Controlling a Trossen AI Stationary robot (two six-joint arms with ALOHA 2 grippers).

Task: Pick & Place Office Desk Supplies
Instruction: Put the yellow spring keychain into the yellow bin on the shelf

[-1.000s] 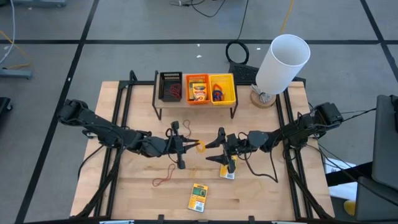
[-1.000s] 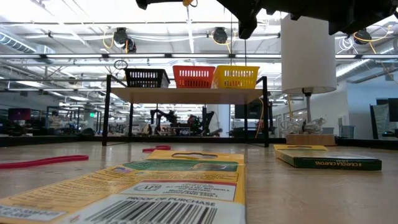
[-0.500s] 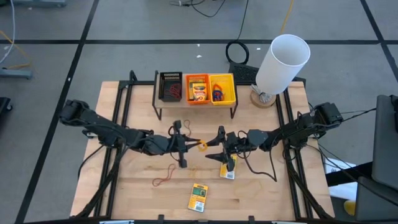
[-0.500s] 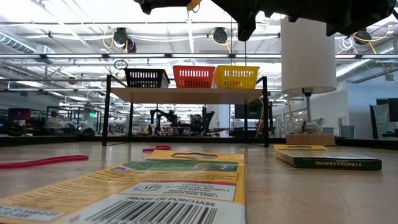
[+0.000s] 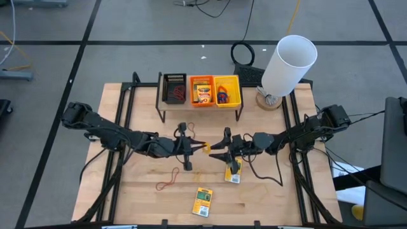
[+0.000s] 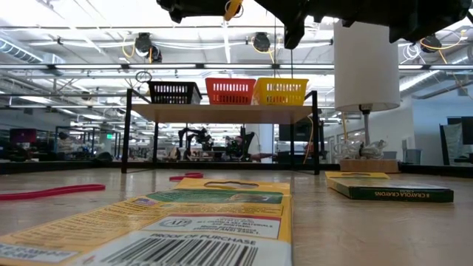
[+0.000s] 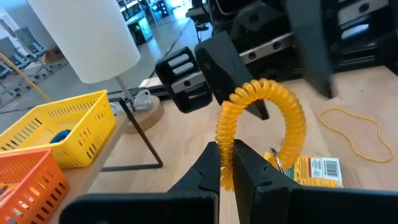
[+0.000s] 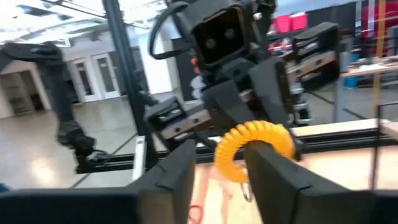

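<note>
The coiled loop (image 8: 224, 155) only gets as far as the tips of my right gripper's open fingers. My left gripper should move the loop nearer before my right gripper closes.
My left gripper (image 5: 197, 146) is at mid-table, shut on a yellow-orange coiled loop (image 5: 205, 148) held off the wood. My right gripper (image 5: 218, 146) faces it from the right, open; its fingers stand on either side of the coil (image 8: 252, 140) without visibly touching it. One yellow pack (image 5: 203, 201) lies flat near the table's near edge. Another pack (image 5: 233, 173) lies under the right arm. A red rubber band (image 5: 167, 182) lies on the wood to the left. My left gripper pinches one end of the coiled loop (image 7: 226, 149) between its two fingers (image 7: 210, 163), coming level from the table's left. The loop is lifted clear of the table. It arches away from the fingertips toward my right gripper and curls back down.
A raised shelf (image 5: 198, 108) at the far side carries a black bin (image 5: 174, 88), an orange bin (image 5: 202, 91) and a yellow bin (image 5: 227, 90), each with supplies inside. A big white cylinder (image 5: 289, 63) stands at the far right. A thin yellow band (image 7: 351, 127) lies on the wood.
Both grippers have stayed almost in place, facing each other. The coiled loop held by my left gripper now shows a little lower at the top of the low view than a second ago.
</note>
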